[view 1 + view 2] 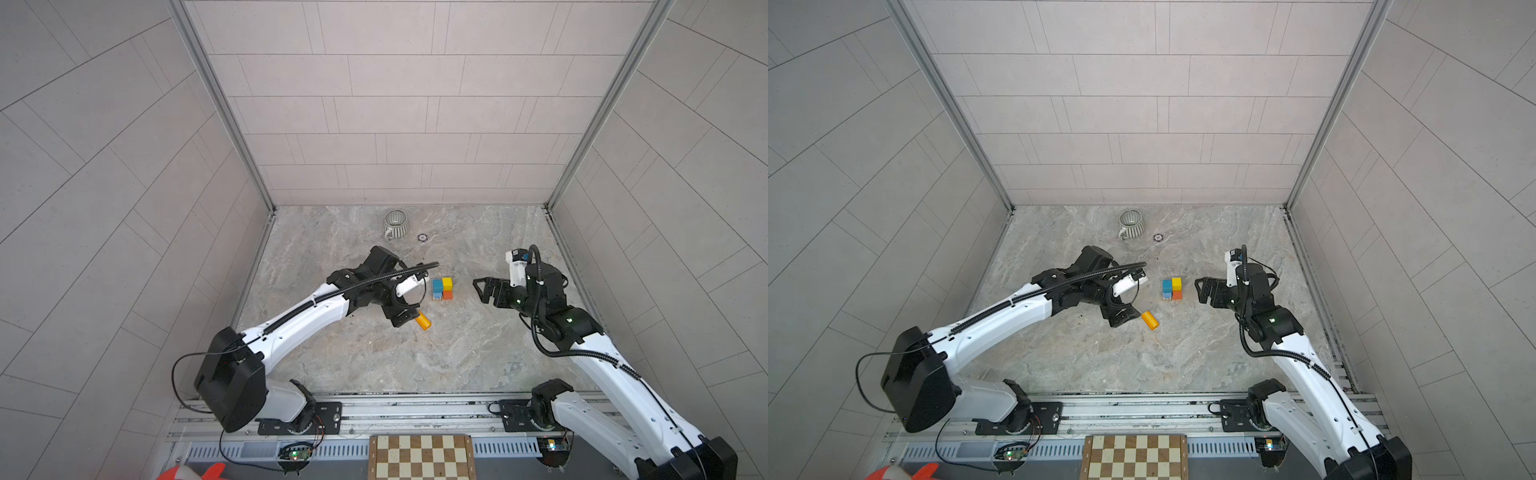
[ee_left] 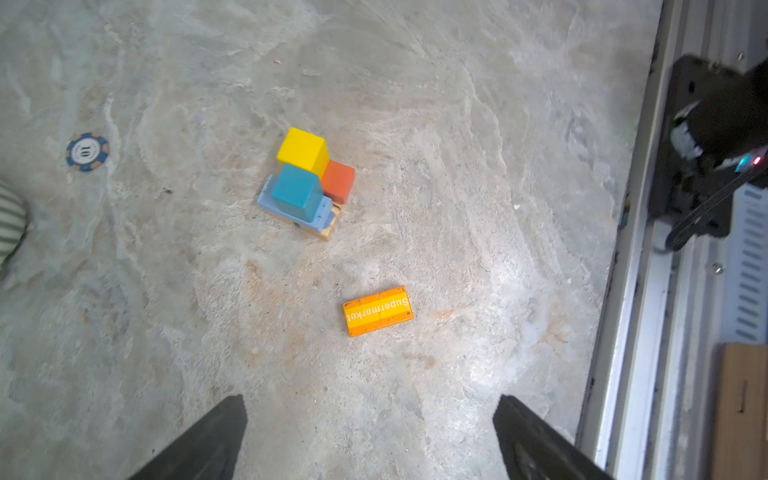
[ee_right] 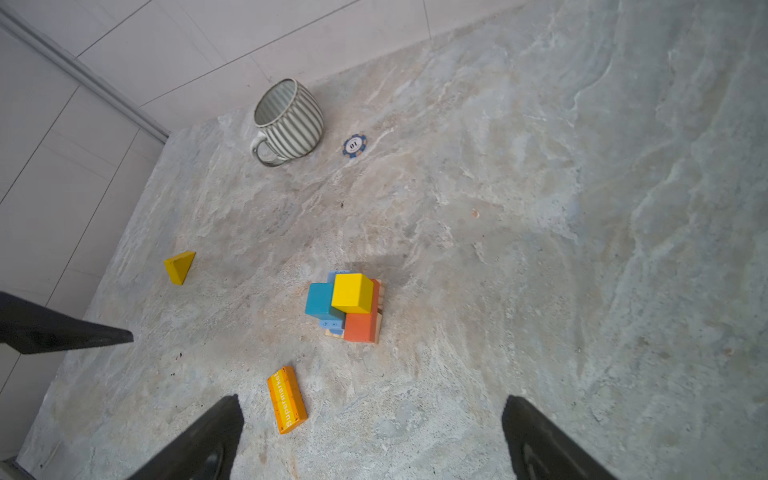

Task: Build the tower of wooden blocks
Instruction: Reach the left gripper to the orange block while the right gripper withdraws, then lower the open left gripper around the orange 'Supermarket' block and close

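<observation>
Next, my left gripper turns and pinches the block's long sides (image 2: 381, 326) before it stacks the block, because the orange block (image 2: 378, 311) lies near my left gripper, lengthwise across its open fingers.
The wood block tower (image 1: 441, 289) (image 1: 1172, 289) stands mid-table: a yellow cube (image 2: 302, 150) and a teal cube (image 2: 297, 191) sit on an orange-red block (image 3: 360, 327), a pale blue block and natural-wood pieces. An orange "Supermarket" block (image 2: 378, 311) (image 3: 287, 400) lies flat in front of it. A yellow triangle (image 3: 180, 267) lies apart, hidden in both top views. My left gripper (image 1: 409, 309) (image 2: 370, 403) hovers open beside the orange block, holding nothing. To the right of the tower, my right gripper (image 1: 482, 291) (image 3: 372, 401) is open and empty.
A grey ribbed cup (image 1: 395, 224) (image 3: 289, 120) and a blue poker chip (image 1: 422, 237) (image 3: 354, 145) sit near the back wall. A chessboard (image 1: 422, 457) lies beyond the front rail. Metal rails edge the marble table.
</observation>
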Robot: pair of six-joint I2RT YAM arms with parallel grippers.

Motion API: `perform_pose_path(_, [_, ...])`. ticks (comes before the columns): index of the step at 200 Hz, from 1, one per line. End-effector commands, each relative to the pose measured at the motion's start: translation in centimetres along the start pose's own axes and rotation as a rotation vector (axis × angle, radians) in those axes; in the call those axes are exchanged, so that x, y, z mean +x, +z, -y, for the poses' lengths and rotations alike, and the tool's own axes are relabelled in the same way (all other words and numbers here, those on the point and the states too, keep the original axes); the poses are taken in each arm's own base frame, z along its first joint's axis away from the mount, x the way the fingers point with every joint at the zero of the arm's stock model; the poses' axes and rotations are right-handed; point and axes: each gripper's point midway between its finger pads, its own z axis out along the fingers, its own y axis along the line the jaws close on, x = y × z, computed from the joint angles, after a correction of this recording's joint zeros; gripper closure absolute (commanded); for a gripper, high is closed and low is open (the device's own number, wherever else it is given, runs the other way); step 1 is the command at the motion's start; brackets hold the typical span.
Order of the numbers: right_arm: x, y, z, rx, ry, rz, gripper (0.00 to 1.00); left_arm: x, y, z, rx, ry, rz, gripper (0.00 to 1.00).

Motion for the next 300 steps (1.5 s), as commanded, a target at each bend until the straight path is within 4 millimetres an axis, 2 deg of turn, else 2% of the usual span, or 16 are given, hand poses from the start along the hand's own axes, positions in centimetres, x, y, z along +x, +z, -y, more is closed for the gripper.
perform_pose_path(1, [0.1,-0.1,0.1,-0.029,0.069,-0.009,0.01,1.0,1.6,0.3,-0.007,0.236,-0.069,0.01])
perform_pose_path(30, [0.2,-0.2,0.2,-0.043,0.080,0.000,0.01,1.8,3.7,0.7,0.005,0.365,-0.154,0.07])
perform_pose_path(61, [0.3,0.0,0.9,-0.033,0.090,0.002,0.01,2.4,6.2,1.9,0.048,0.465,-0.221,0.14])
perform_pose_path(114, [0.1,0.3,1.0,-0.062,0.113,0.005,0.01,3.3,9.3,2.3,0.108,0.497,-0.296,0.22])
perform_pose_path(123, [0.0,0.3,1.1,-0.061,0.115,0.011,0.01,3.3,9.6,2.3,0.111,0.499,-0.306,0.23])
perform_pose_path(126, [1.0,0.6,1.5,-0.051,0.121,-0.010,0.01,3.3,9.7,2.2,0.111,0.499,-0.312,0.23])
perform_pose_path(132, [1.2,0.7,1.6,-0.051,0.122,-0.015,0.01,3.5,9.9,2.1,0.112,0.501,-0.324,0.23])
perform_pose_path(171, [1.1,0.6,1.6,-0.056,0.123,-0.004,0.01,4.4,10.9,1.6,0.108,0.520,-0.388,0.23])
perform_pose_path(218, [1.2,0.8,1.8,-0.054,0.129,-0.005,0.01,4.7,12.1,1.5,0.115,0.524,-0.396,0.27])
perform_pose_path(270, [1.3,0.9,2.1,-0.046,0.135,-0.006,0.01,5.1,12.8,1.4,0.124,0.513,-0.414,0.40])
perform_pose_path(300, [1.4,1.0,2.3,-0.038,0.138,-0.007,0.01,5.1,12.7,1.3,0.119,0.505,-0.415,0.52])
